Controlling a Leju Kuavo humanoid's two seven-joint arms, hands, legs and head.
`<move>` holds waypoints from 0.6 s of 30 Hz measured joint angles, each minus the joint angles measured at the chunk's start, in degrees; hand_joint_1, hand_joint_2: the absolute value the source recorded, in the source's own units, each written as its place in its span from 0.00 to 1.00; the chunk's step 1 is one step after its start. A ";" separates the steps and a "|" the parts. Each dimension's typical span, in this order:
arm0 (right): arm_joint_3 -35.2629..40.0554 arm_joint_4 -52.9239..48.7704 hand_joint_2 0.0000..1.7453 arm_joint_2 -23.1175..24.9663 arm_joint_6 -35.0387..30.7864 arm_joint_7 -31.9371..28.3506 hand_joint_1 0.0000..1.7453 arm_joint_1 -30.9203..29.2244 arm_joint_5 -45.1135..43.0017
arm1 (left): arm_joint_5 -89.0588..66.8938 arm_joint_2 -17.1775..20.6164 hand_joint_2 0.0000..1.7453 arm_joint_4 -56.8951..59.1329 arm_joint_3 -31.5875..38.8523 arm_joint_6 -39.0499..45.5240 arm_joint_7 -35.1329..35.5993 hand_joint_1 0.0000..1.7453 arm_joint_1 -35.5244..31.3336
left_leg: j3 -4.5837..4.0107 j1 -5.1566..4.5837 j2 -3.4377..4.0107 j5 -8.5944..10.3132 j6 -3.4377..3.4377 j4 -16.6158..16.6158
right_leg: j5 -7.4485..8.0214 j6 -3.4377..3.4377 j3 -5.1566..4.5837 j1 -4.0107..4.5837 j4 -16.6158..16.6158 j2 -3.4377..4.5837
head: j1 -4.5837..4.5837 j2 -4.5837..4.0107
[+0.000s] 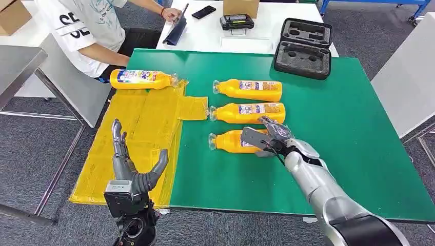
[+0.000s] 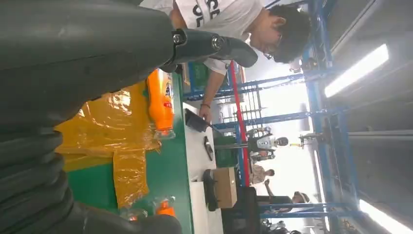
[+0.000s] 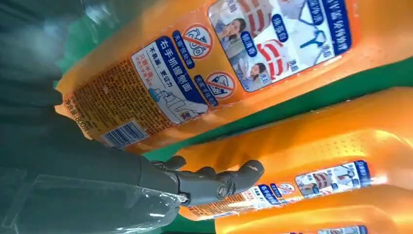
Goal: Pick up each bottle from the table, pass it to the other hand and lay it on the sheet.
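I can see barcode and small print [image 3: 119, 122] facing up on the near bottle [image 1: 231, 141], so I should expect the big brand label to be hidden on the bottle's bottom side when I turn it.
Three orange bottles lie side by side on the green table [image 1: 354, 128]: a far one [image 1: 249, 89], a middle one [image 1: 249, 113] and a near one [image 1: 228, 141]. My right hand [image 1: 269, 136] hovers over the near bottle's body, fingers apart and not closed around it. In the right wrist view that bottle [image 3: 214, 63] is very close, and a finger [image 3: 214, 180] reaches towards the middle bottle [image 3: 311, 156]. Another bottle [image 1: 141, 78] lies at the far end of the yellow sheet [image 1: 149, 128]. My left hand [image 1: 131, 166] stands open and empty above the sheet's near part.
A person in a white shirt [image 1: 82, 31] sits at the far left corner. A black foam case [image 1: 302, 48] rests on the table's far edge, in front of a white table [image 1: 215, 31] with a phone and a device. A grey bench [image 1: 15, 66] stands on the left.
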 measured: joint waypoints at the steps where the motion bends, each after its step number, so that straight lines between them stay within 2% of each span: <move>1: 0.09 0.11 1.00 -0.04 0.28 0.33 0.00 -0.16 0.04 | 0.00 -0.02 1.00 0.02 0.00 0.00 0.00 0.00 0.00 | 0.00 0.00 0.00 0.00 0.00 0.00 | 0.00 0.00 0.00 0.00 0.00 0.00 | 0.00 0.00; 7: 0.72 0.83 1.00 -0.55 1.70 0.48 0.00 -0.51 -0.19 | 0.42 -0.02 1.00 0.11 0.11 0.00 0.00 0.00 0.02 | 0.00 0.00 -0.01 0.00 0.00 0.00 | 0.00 0.00 0.00 -0.01 0.00 0.00 | 0.00 0.00; 10: 0.98 0.98 1.00 -0.85 2.69 -0.51 0.11 -0.52 -0.70 | 0.42 -0.02 1.00 0.04 0.33 0.00 0.00 0.00 0.22 | 0.00 0.00 -0.01 0.00 0.00 0.00 | 0.00 0.00 0.00 -0.01 0.00 -0.01 | -0.02 0.00; 15: 1.68 1.00 1.00 -1.14 4.26 -1.38 0.14 -0.54 -0.79 | 0.63 -0.02 1.00 0.07 0.52 0.00 0.00 0.00 0.26 | 0.01 0.00 0.00 0.00 0.00 0.00 | 0.00 0.00 0.00 0.00 0.00 0.00 | 0.00 0.00; 17: 2.16 1.01 1.00 -1.16 4.41 -1.31 0.26 -0.53 -0.70 | 0.63 -0.02 1.00 0.07 0.57 0.00 0.00 0.00 0.37 | 0.02 0.00 0.00 0.00 0.00 0.00 | 0.00 0.00 0.00 0.01 0.00 0.00 | 0.00 0.00; 18: 2.47 1.01 1.00 -1.16 4.59 -1.20 0.43 -0.52 -0.61 | 0.68 -0.02 1.00 0.07 0.59 0.00 0.00 0.00 0.44 | 0.02 0.00 0.00 0.00 0.00 0.00 | 0.00 0.00 0.00 0.01 0.00 0.00 | 0.00 0.00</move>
